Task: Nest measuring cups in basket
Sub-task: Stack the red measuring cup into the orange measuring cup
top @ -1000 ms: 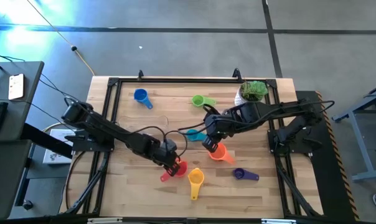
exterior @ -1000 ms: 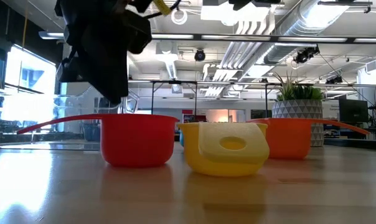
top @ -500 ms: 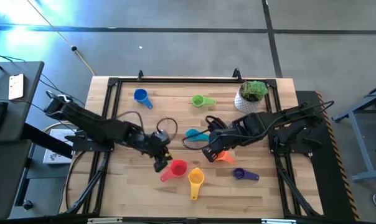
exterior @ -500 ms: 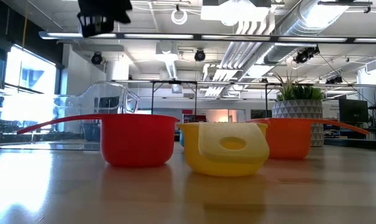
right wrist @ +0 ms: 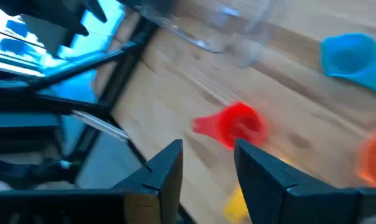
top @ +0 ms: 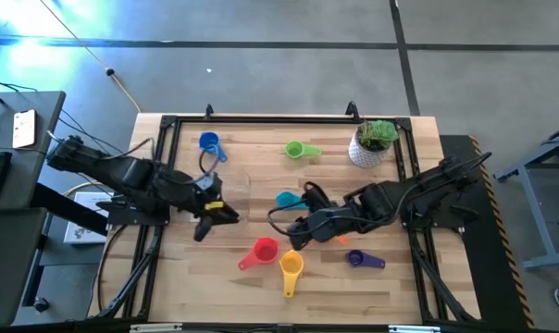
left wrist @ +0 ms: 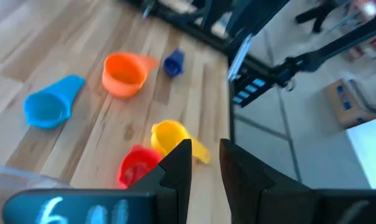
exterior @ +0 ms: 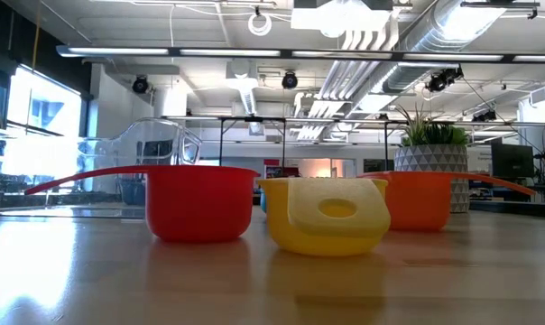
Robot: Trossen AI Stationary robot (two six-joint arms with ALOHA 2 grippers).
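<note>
The red cup is standing with its opening up, and its rim opposite the cup's handle is toward my open right gripper. I should keep going down until the fingers are on both sides of that rim.
Several measuring cups rest base-down on the wooden table: blue, green, cyan, red, yellow and purple. The orange cup is partly hidden under my right arm. The clear basket stands left of centre, faint in the high view. My left gripper hangs open above the table's left side, with nothing between its fingers. My right gripper is open in the air, just right of the red cup.
A white pot with a green plant stands at the far right corner. A black frame runs along the table's edges. Bare wood lies along the near edge, in front of the red and yellow cups.
My left gripper has risen from just above the red cup and drawn back toward the table's left edge, leaving the low view. My right gripper has moved from beside the orange cup toward the near edge and the red cup. No cup has moved.
</note>
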